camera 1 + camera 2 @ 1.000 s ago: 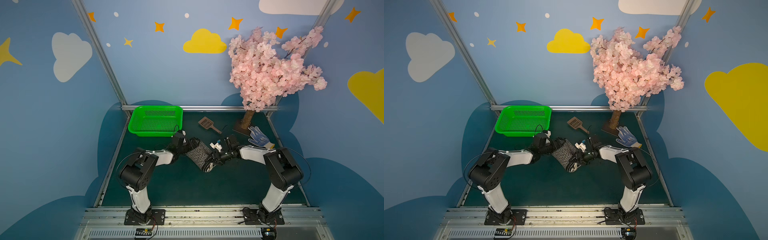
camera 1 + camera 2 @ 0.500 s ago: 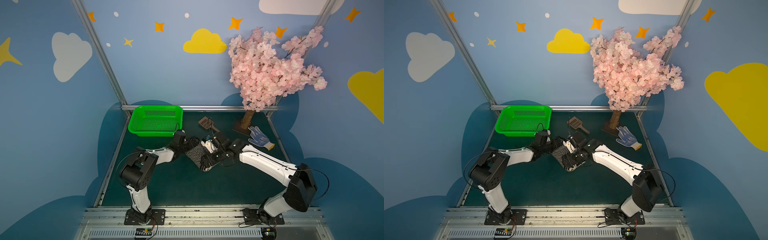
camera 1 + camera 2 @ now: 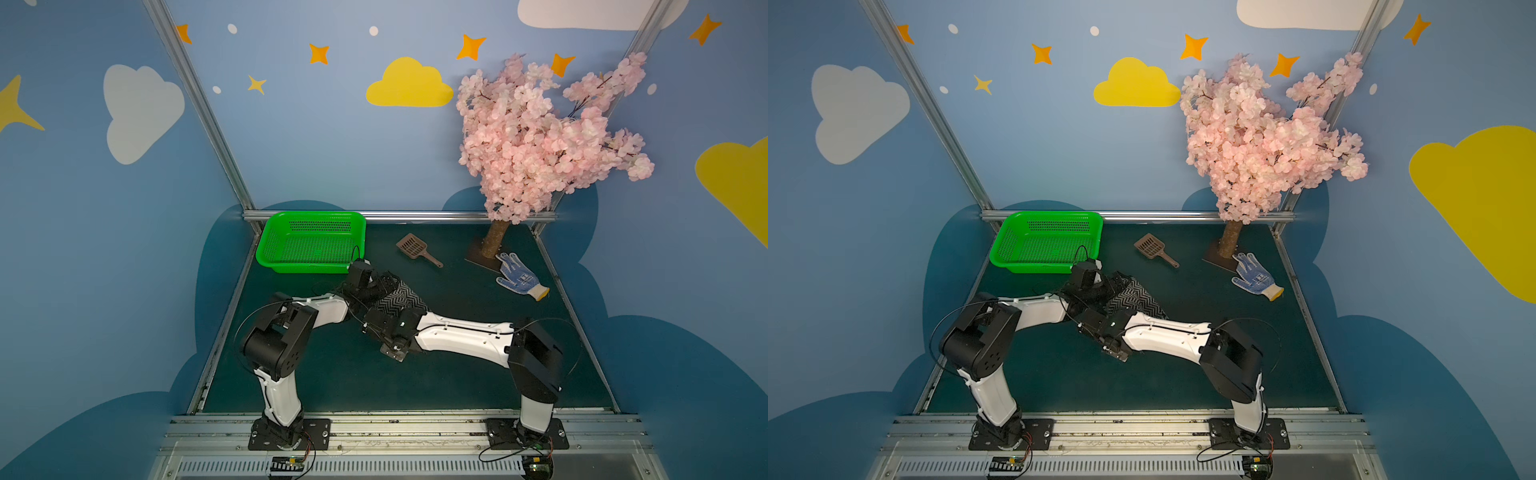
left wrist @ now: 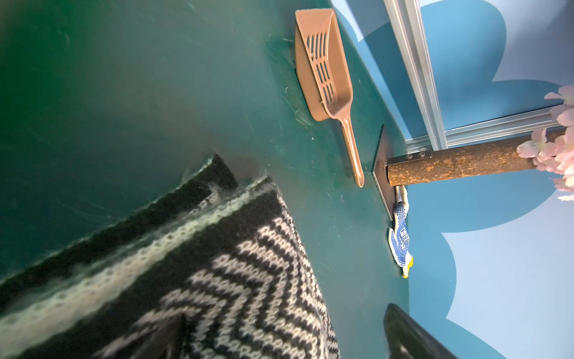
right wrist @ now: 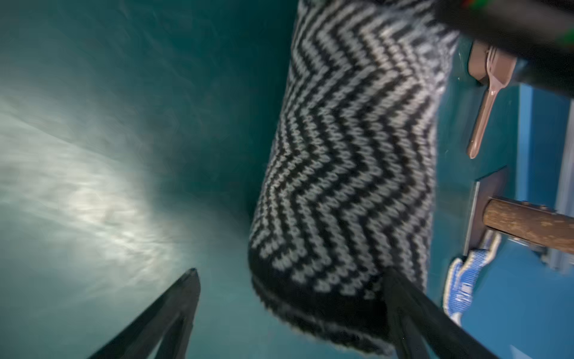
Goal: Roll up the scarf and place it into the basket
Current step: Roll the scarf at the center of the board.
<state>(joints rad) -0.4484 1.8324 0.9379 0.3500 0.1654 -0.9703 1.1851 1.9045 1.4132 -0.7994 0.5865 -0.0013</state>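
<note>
Next, I turn the scarf roll (image 3: 404,296) straight and take the roll's near end (image 5: 323,304) from the side with my right gripper, because the roll lies at an angle under both crowded grippers.
The scarf (image 3: 397,298) (image 3: 1133,300) lies rolled into a short fat bundle on the green table, zigzag face outward, a little in front of the green basket (image 3: 316,215) (image 3: 1054,215). My left gripper (image 3: 383,286) (image 4: 285,329) sits at the roll's far-left end, open wide, with the roll between its fingers and a gap to one finger (image 4: 403,335). My right gripper (image 3: 388,316) (image 5: 292,273) is at the roll's near end, open. One finger (image 5: 174,307) is free over the table. The other finger (image 5: 413,307) lies against the roll's black, cream-edged end (image 5: 316,298).
A brown slotted scoop (image 3: 415,248) (image 4: 326,68) lies behind the scarf. The pink blossom tree's trunk and base plate (image 3: 492,245) stand at the back right. A blue-dotted glove (image 3: 519,277) lies beside them. The basket holds nothing.
My right arm has stretched out low, moving its gripper from the roll's right side to its near end, and the jaws have opened wider. The left arm and the scarf have stayed put.
</note>
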